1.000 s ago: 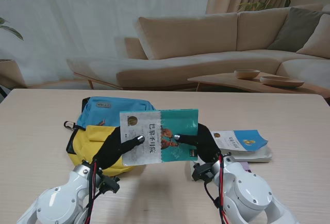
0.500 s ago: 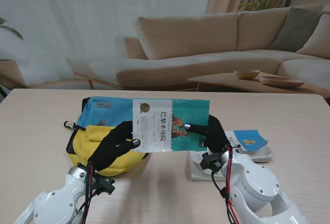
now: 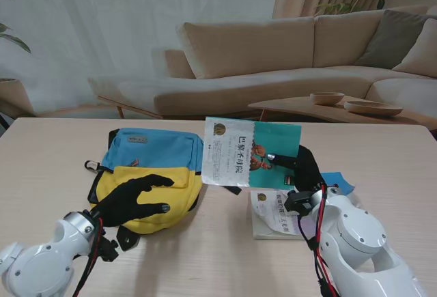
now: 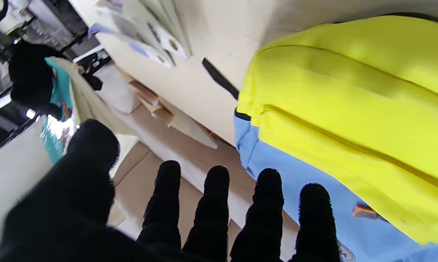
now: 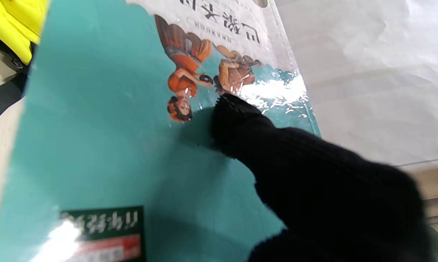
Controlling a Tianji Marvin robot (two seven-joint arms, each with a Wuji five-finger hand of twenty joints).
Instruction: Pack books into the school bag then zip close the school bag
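Note:
I expect the school bag's yellow front (image 3: 158, 219) to fold back and open into a wide opening when I lift, because the school bag's soft yellow edge lies over a black rim (image 4: 418, 15).
The blue and yellow school bag (image 3: 147, 174) lies flat on the table at my left; its yellow pocket (image 4: 349, 91) shows at the upper right of the left wrist view. My right hand (image 3: 304, 167) is shut on a teal and white book (image 3: 249, 152), held upright in the air right of the bag, thumb (image 5: 240, 123) pressed on the cover (image 5: 95, 127). My left hand (image 3: 133, 200) is open, fingers (image 4: 215, 203) spread, hovering over the bag's yellow front. More books (image 3: 287, 211) lie on the table near my right arm.
A black strap (image 3: 235, 189) trails from the bag toward the books. A sofa (image 3: 273, 58) and a low table with bowls (image 3: 341, 106) stand beyond the far table edge.
My left hand has let go of the teal book and dropped back over the bag. My right hand has carried the book to the right, away from me.

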